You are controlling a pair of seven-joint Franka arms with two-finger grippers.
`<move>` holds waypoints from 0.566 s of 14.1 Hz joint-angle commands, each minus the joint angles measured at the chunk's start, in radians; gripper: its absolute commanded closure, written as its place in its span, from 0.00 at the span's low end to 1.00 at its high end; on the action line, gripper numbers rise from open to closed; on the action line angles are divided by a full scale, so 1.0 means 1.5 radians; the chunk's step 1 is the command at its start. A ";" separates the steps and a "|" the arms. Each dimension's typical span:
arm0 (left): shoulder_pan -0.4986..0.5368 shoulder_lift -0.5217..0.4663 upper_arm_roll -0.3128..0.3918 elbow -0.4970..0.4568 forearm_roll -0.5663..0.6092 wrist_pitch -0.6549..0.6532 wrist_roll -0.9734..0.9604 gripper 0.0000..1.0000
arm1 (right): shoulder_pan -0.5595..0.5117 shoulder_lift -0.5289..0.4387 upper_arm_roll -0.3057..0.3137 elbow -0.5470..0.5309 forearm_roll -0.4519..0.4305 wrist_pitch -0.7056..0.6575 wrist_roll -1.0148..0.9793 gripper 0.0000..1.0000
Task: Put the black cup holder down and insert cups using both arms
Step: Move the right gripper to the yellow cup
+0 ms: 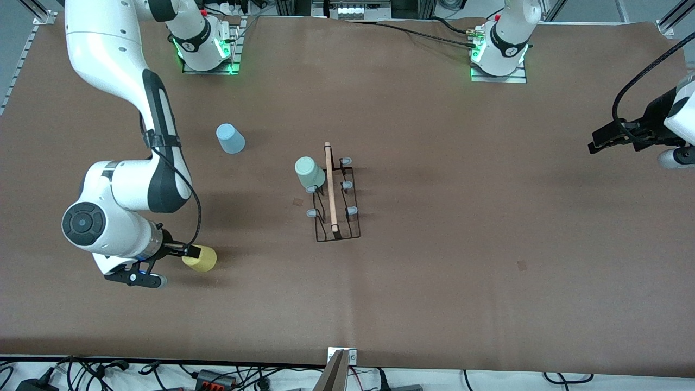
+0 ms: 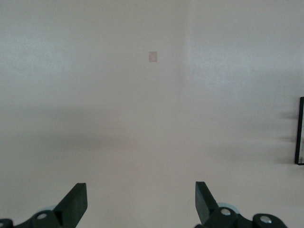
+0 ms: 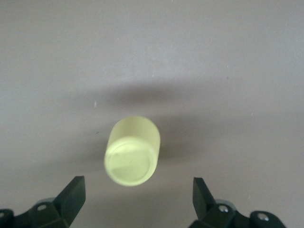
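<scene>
The yellow cup (image 1: 202, 260) has its closed flat end (image 3: 130, 163) facing up, so it will slide straight over a peg and stay upside down when the robot lowers it.
The black cup holder (image 1: 336, 195) stands mid-table, wooden rod on top. A mint green cup (image 1: 309, 172) sits over its farthest peg on the right arm's side. The yellow cup (image 1: 201, 258) is on the table near the front, toward the right arm's end. My right gripper (image 1: 187, 251) is right at it. In the right wrist view the gripper (image 3: 137, 182) is open and the yellow cup (image 3: 133, 152) is just ahead of the fingertips, flat end toward the camera. The light blue cup (image 1: 230, 138) stands upside down, farther from the camera. My left gripper (image 1: 596, 143) waits open and empty at the left arm's end, as the left wrist view (image 2: 141, 186) also shows.
A small tape mark (image 1: 297, 202) lies beside the holder and another (image 1: 521, 265) lies toward the left arm's end. The left wrist view shows brown table (image 2: 152, 118) and a black edge of the holder (image 2: 300, 130).
</scene>
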 commanded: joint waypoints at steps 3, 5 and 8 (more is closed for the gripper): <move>0.003 -0.017 -0.011 -0.007 -0.016 0.001 0.017 0.00 | -0.004 0.046 0.008 0.013 0.023 0.070 -0.037 0.00; 0.003 -0.017 -0.015 -0.007 -0.016 -0.001 0.015 0.00 | -0.003 0.052 0.008 0.014 0.049 0.072 -0.037 0.00; 0.001 -0.017 -0.016 -0.007 -0.016 0.000 0.015 0.00 | -0.007 0.056 0.023 0.013 0.052 0.072 -0.039 0.00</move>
